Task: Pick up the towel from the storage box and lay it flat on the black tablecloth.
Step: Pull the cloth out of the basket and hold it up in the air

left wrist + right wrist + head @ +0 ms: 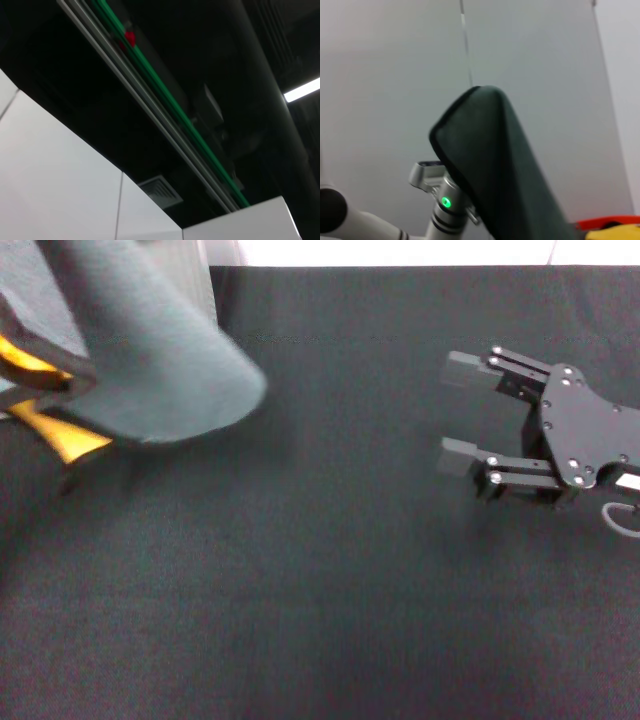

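Observation:
I should keep moving my open right gripper across clear tablecloth (350, 410) toward the towel's free grey-green edge (248, 388), which faces it, until the fingers are on both sides of that edge and close.
The towel (150, 350) hangs in the air at the far left of the head view. Its dark grey-green face is toward me, and yellow-orange folds (65, 440) show at its lower left. In the right wrist view the towel (505, 165) drapes over the end of my left arm (442, 212), which hides the left gripper. The black tablecloth (320, 570) spreads under everything. My right gripper (458, 412) rests low over the cloth at the right, open and empty, pointing left. The storage box is partly in view behind the towel.
A pale strip of wall or floor runs along the tablecloth's far edge (400, 252). The left wrist view faces a dark ceiling with a green rail (170, 105) and a white wall panel.

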